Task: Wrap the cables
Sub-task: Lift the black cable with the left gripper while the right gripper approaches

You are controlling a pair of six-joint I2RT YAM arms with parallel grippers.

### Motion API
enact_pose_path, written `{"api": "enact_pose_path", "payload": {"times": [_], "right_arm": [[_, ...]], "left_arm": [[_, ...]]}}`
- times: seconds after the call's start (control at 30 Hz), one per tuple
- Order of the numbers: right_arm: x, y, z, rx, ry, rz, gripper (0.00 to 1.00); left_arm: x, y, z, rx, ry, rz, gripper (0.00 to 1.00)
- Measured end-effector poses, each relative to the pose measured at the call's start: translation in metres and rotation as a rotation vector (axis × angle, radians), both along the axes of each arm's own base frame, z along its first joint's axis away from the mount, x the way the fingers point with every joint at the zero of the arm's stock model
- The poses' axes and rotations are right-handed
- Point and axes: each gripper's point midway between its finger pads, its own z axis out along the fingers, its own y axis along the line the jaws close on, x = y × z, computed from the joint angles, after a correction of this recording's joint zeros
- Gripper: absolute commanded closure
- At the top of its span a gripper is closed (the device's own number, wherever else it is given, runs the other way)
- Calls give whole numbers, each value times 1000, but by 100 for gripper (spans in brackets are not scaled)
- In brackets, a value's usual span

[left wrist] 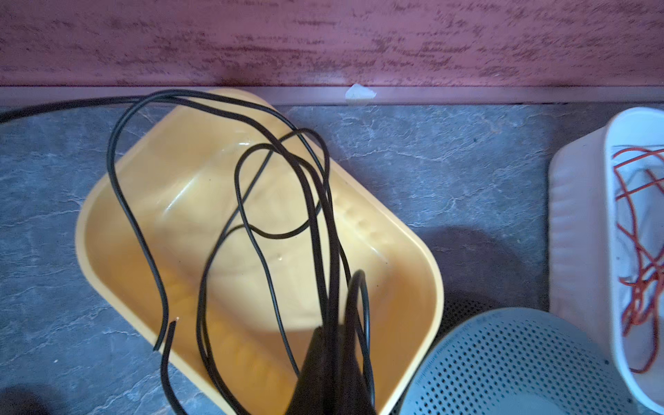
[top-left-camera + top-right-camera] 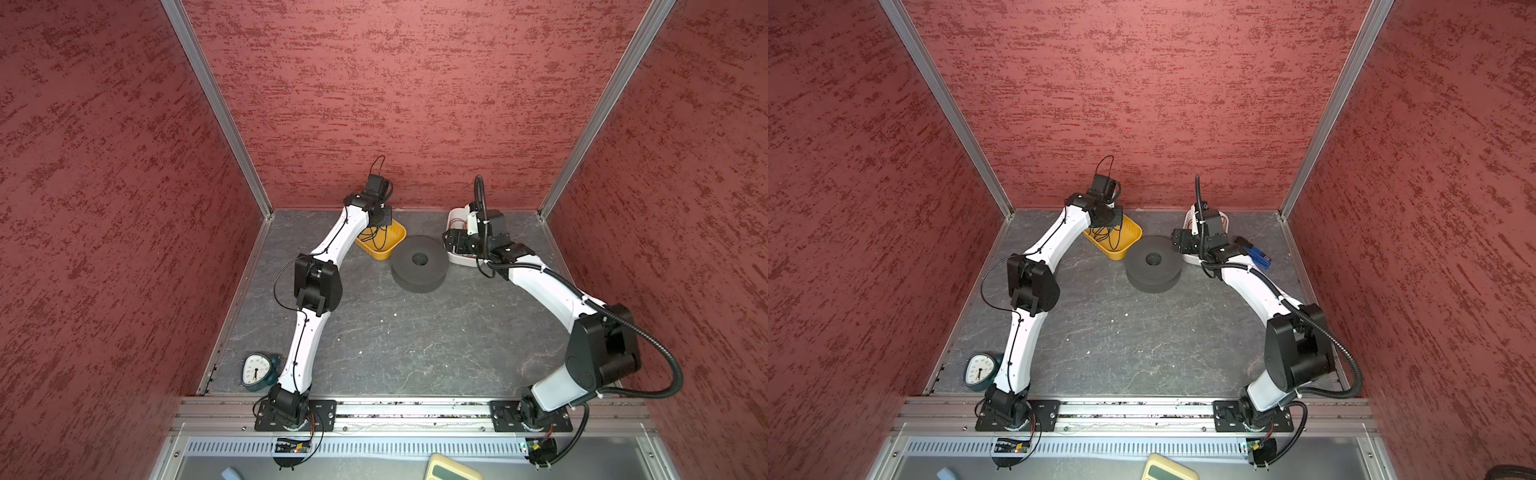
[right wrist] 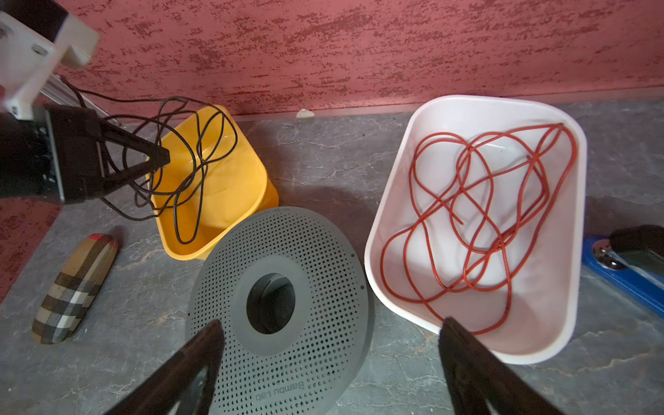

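Observation:
Loops of the black wire (image 2: 370, 234) hang clear of my left gripper's fingers, so my right gripper should keep approaching them until closing on a piece of the wire (image 2: 381, 244).
The cables are one thin black wire (image 1: 109, 169), its loose loops hanging into and over the rim of a yellow tray (image 1: 86, 230) at the back of the table. My left gripper (image 1: 330, 334) is shut on several strands of it, just above the tray (image 2: 390, 245). From the right wrist view, that gripper (image 3: 161, 156) holds the tangled wire (image 3: 175, 215) over the tray's left edge. The grey perforated spool (image 2: 419, 270) lies flat between the two trays. My right gripper (image 3: 330, 323) is open and empty above the spool's (image 3: 287, 251) right edge.
A white tray (image 3: 381, 233) holding a red wire (image 3: 463, 187) stands right of the spool. A blue stapler (image 3: 625, 266) lies further right and a plaid case (image 3: 75, 287) left of the yellow tray. A clock (image 2: 255, 371) sits at the front left, near the left arm's base.

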Motion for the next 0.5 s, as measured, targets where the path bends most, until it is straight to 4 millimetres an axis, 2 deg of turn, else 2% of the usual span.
{"api": "enact_pose_path", "payload": {"times": [0.27, 0.5], "right_arm": [[-10, 14, 11, 79, 12, 60, 11], [-28, 25, 38, 137, -13, 105, 10]], "left_arm": [[-36, -5, 52, -19, -40, -28, 100], [-74, -7, 105, -57, -100, -48, 100]]}}
